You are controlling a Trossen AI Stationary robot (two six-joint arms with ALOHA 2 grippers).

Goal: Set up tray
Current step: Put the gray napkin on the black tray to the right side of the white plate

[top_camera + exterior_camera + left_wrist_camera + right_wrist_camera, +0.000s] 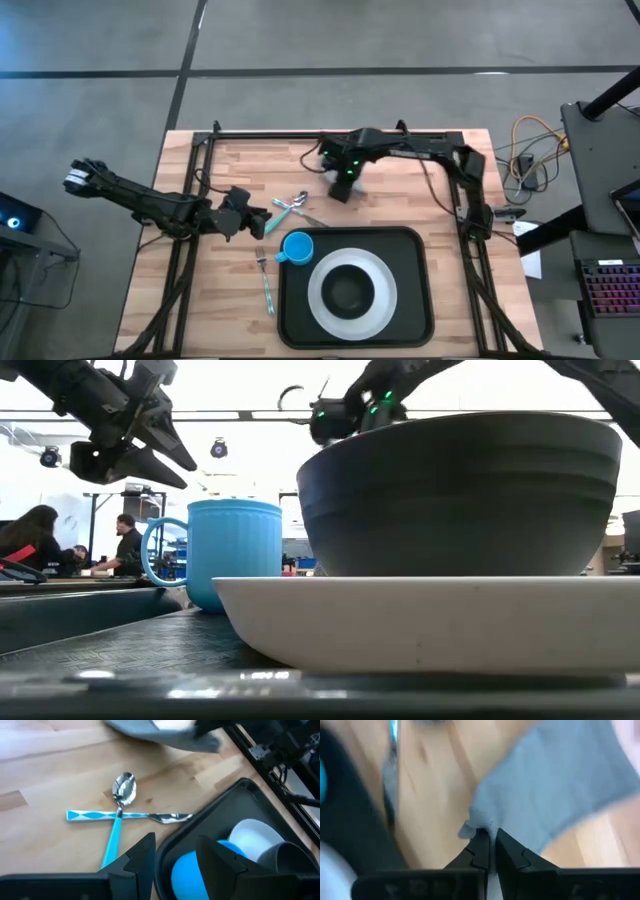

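The grey napkin spreads out from the fingers of my right gripper. I go on carrying it until it lies over the black tray's empty strip next to the white plate.
The black tray lies at the table's near middle and carries a white plate with a dark bowl and a blue mug in its far-left corner. A spoon and a knife lie crossed on the wood beyond that corner. A fork lies left of the tray. My left gripper hovers open just left of the mug, touching nothing. My right gripper is over the table's far middle, shut on a grey napkin. My right gripper pinches a bunched fold of the grey napkin's edge between its two fingertips, coming from above. The cloth spreads out slack beyond the fingers. Whether its far part still lies on the wood, I cannot tell.
Black frame rails run along the table's left, far and right sides. Bare wood shows left of the tray around the fork and on the far left. Cables lie off the table's right. People sit in the room behind.
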